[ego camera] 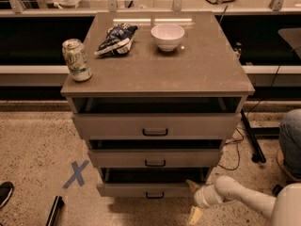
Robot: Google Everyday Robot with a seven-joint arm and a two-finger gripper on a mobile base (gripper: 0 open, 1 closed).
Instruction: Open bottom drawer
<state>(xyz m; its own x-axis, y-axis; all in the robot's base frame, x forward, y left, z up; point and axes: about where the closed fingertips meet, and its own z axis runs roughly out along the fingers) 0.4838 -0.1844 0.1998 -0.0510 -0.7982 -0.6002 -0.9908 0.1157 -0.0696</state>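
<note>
Next, my gripper moves one finger into the gap (178, 176) above the drawer and pulls, since its spread fingers sit at the very end of the bottom drawer's front (188, 189).
The bottom drawer (127, 189) is the lowest of three in the grey-brown cabinet (207, 74). Its low flat front carries a small black bar handle (154, 195) and stands a little way out from the cabinet body, with a dark gap above it. My gripper (193, 200) is at the end of the white arm that comes in from the lower right. It sits in front of the drawer front's right part, near the floor. Its two pale fingers (195, 215) are spread apart and hold nothing. It is clear of the handle.
The middle drawer (155, 158) and the tall top drawer (155, 126) also stand slightly out. On the cabinet top are a soda can (76, 59), a chip bag (115, 38) and a white bowl (167, 36). A blue tape X (75, 174) marks the floor at left. Cables and a stand leg (249, 135) lie at right.
</note>
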